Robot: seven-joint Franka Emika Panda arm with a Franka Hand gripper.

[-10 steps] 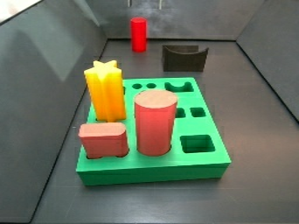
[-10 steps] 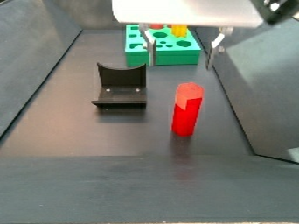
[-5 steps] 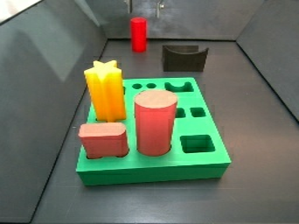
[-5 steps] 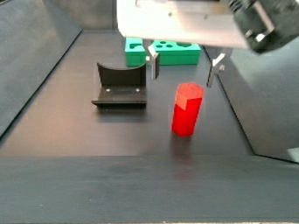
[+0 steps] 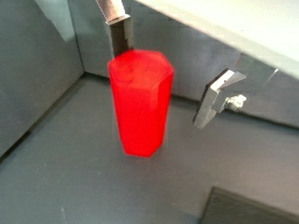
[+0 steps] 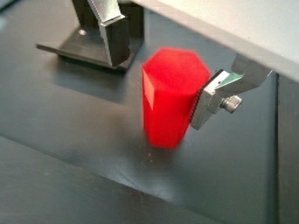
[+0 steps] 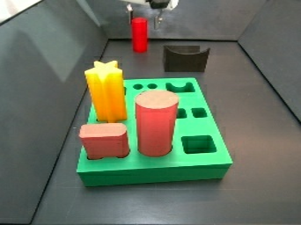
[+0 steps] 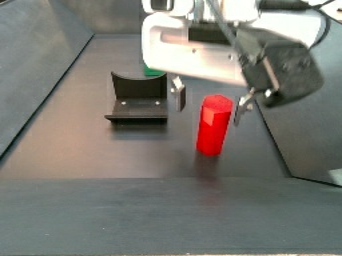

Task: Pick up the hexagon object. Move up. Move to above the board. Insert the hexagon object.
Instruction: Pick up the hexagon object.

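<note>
The hexagon object's hole should be hidden behind the yellow star peg (image 7: 107, 92), because open holes in sight (image 7: 152, 86) are round, rectangular or curved.
The hexagon object (image 8: 214, 126) is a tall, glossy red prism standing upright on the dark floor, seen far back in a side view (image 7: 140, 35). My gripper (image 8: 211, 98) is open and has its jaws on either side of the peg's top. In both wrist views the red peg (image 5: 140, 103) (image 6: 173, 98) stands between the silver fingers (image 5: 218, 94) (image 6: 221, 93), with a gap on at least one side. The gripper (image 5: 170, 66) (image 6: 167, 63) holds nothing. The green board (image 7: 153, 172) lies nearer that side camera, well apart from the peg.
On the board stand a yellow star peg (image 7: 105, 90), a thick pink cylinder (image 7: 156, 123) and a salmon block (image 7: 104, 141). The dark fixture (image 8: 138, 98) (image 7: 186, 58) stands beside the red peg. Grey walls (image 8: 47, 75) slope in on both sides.
The gripper has come down from above; its fingers now flank the top of the red peg. The peg and the board have not moved.
</note>
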